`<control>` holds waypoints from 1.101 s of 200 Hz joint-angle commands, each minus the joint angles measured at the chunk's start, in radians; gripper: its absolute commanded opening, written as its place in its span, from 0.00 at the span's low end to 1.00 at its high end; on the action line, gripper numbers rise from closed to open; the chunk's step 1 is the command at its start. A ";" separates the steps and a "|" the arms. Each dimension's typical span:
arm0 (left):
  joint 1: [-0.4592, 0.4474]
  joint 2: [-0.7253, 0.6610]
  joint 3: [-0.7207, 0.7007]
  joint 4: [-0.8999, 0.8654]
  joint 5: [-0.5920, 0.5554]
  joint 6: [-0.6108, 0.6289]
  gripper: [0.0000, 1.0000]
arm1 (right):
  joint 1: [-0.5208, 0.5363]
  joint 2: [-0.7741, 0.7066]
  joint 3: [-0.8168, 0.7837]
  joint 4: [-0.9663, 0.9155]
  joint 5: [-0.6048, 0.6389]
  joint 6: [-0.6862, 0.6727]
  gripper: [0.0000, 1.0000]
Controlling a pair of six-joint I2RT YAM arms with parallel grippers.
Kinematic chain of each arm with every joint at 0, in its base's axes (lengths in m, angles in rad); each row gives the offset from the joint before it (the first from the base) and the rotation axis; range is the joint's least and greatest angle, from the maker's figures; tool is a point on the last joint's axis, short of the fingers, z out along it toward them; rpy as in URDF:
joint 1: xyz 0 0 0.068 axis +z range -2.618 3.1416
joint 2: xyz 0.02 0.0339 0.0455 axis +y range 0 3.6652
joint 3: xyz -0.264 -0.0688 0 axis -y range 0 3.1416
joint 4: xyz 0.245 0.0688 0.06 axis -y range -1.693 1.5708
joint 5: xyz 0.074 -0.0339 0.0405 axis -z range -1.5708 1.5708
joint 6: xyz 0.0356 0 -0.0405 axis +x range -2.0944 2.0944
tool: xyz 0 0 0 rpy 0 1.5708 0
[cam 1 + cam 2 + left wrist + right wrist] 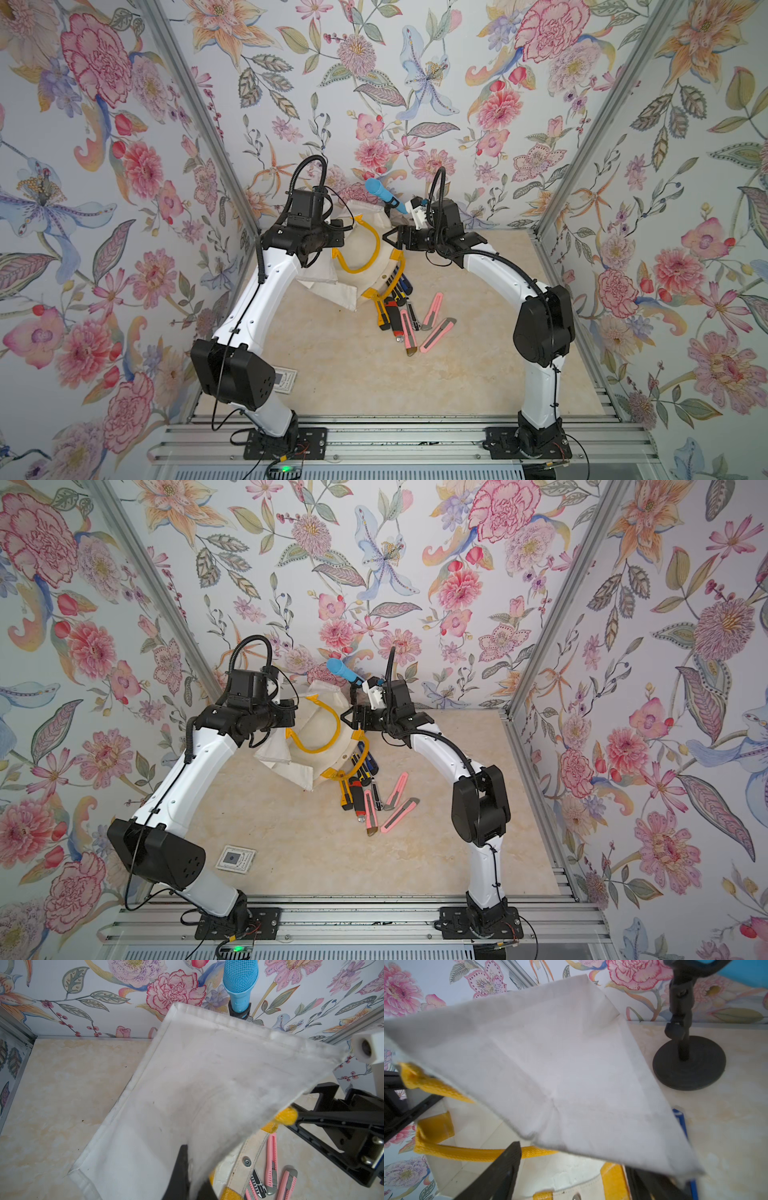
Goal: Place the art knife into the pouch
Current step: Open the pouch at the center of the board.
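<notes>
The yellow handle [357,270] already bends in a smooth round arc [378,240], so I expect it to follow as an open loop when the robot pulls the pouch around.
The off-white pouch [361,253] [316,733] with yellow loop handles [376,245] hangs tilted above the table at the back, its mouth facing the knives. My left gripper [193,1167] is shut on the pouch's canvas [207,1084] near the rim. My right gripper [390,239] [573,1159] stands open at the mouth, with a yellow handle [467,1152] crossing between its fingers and the upper flap [560,1064] draped over one finger. Several art knives [399,311] [361,796] lie piled on the table just below the mouth; pink ones [271,1159] lie outermost.
A blue microphone [380,191] [240,980] on a black stand with a round base [689,1064] stands at the back wall behind the pouch. A small white card [235,858] lies near the left arm's elbow. Flowered walls close in three sides.
</notes>
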 commanded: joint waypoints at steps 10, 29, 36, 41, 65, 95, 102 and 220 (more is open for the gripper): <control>0.017 0.025 0.074 0.045 0.023 0.002 0.00 | 0.030 -0.090 -0.100 -0.022 0.068 -0.011 0.80; 0.024 0.044 0.107 0.014 0.022 -0.003 0.00 | 0.041 -0.123 -0.147 -0.021 0.098 -0.003 0.80; 0.028 0.055 0.123 -0.002 0.022 -0.009 0.00 | 0.043 -0.138 -0.163 -0.021 0.103 0.003 0.80; 0.029 0.062 0.134 -0.014 0.021 -0.011 0.00 | 0.046 -0.151 -0.174 -0.022 0.110 0.009 0.80; 0.031 0.081 0.177 -0.065 -0.003 -0.036 0.00 | 0.054 -0.237 -0.247 -0.023 0.146 0.042 0.80; 0.042 0.074 0.179 -0.079 0.004 -0.100 0.00 | 0.049 -0.348 -0.356 -0.023 0.177 0.096 0.80; 0.045 0.072 0.178 -0.078 0.016 -0.118 0.00 | 0.050 -0.364 -0.377 -0.021 0.166 0.110 0.80; 0.074 0.020 0.133 0.002 0.204 -0.232 0.00 | 0.121 -0.119 -0.372 0.194 0.057 0.309 0.73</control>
